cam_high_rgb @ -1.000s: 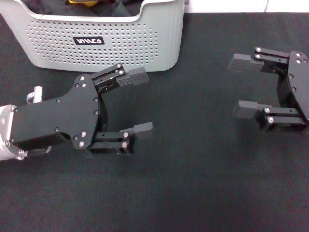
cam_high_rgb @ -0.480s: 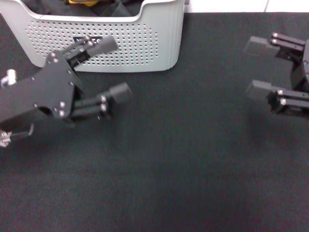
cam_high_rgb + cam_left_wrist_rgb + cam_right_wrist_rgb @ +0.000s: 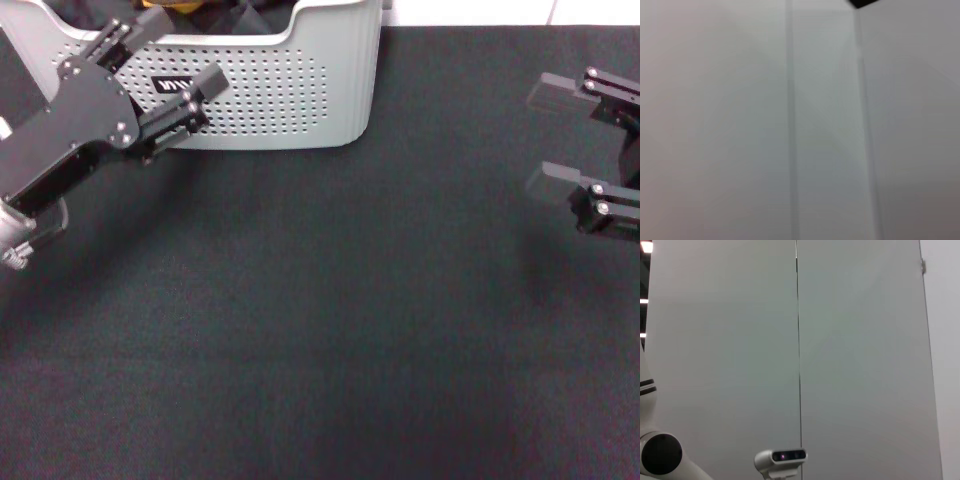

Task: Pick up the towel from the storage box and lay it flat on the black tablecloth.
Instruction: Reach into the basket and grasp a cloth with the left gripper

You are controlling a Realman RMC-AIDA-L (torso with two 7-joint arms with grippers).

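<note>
I can see my left gripper's open fingers facing the uncovered towel (image 3: 240, 19) behind the box's rim. I should continue to reach over that rim (image 3: 188, 40) until they can grip the towel.
The light grey storage box (image 3: 300, 90), with rows of small holes, stands at the far left of the black tablecloth (image 3: 330, 300). Over its rim only a little of the towel (image 3: 250, 14) shows, as dark bunched fabric with a yellow scrap beside it. My left gripper (image 3: 182, 50) is open and raised in front of the box's front wall. One finger reaches the rim and the other crosses the black label. My right gripper (image 3: 546, 136) hovers open at the right edge, holding nothing. Neither wrist view shows the task's things.
A strip of white floor (image 3: 470, 10) runs behind the cloth's far edge. The left wrist view shows only pale wall panels (image 3: 740, 125). Grey wall panels and a small camera (image 3: 782, 457) fill the right wrist view.
My left gripper has moved from the middle of the cloth and swung back and left to the box's front wall, still open. The right gripper has drifted right, still open.
</note>
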